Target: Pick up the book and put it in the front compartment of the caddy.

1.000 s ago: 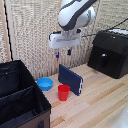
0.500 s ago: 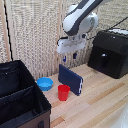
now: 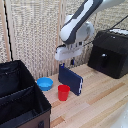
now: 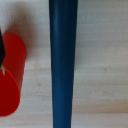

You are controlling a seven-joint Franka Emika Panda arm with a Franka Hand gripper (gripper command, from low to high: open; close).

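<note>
My gripper will lift the navy-blue book (image 3: 70, 79), which stands upright with a narrow, straight spine (image 4: 63, 64), so the book should stay shut and hang flat.
The navy-blue book (image 3: 70, 80) stands upright on its edge on the wooden table; in the wrist view its spine (image 4: 63, 65) runs straight through the middle of the picture. My gripper (image 3: 64, 61) hangs just above the book's top edge, at its end toward the exterior view's left. It is open, with one dark finger (image 4: 2, 50) far out to the side and nothing held. The black fabric caddy (image 3: 42, 101) sits at the exterior view's left. A dividing wall splits it, and the front compartment (image 3: 17, 109) lies nearest the camera.
A red cup (image 3: 63, 92) stands close beside the book, also in the wrist view (image 4: 11, 75). A small blue bowl (image 3: 45, 83) lies between the cup and the caddy. A black hard-shelled appliance (image 3: 110, 52) stands at the exterior view's right.
The arm has come down toward the book, so the gripper now sits just over its top edge. The book, cup and bowl have not moved.
</note>
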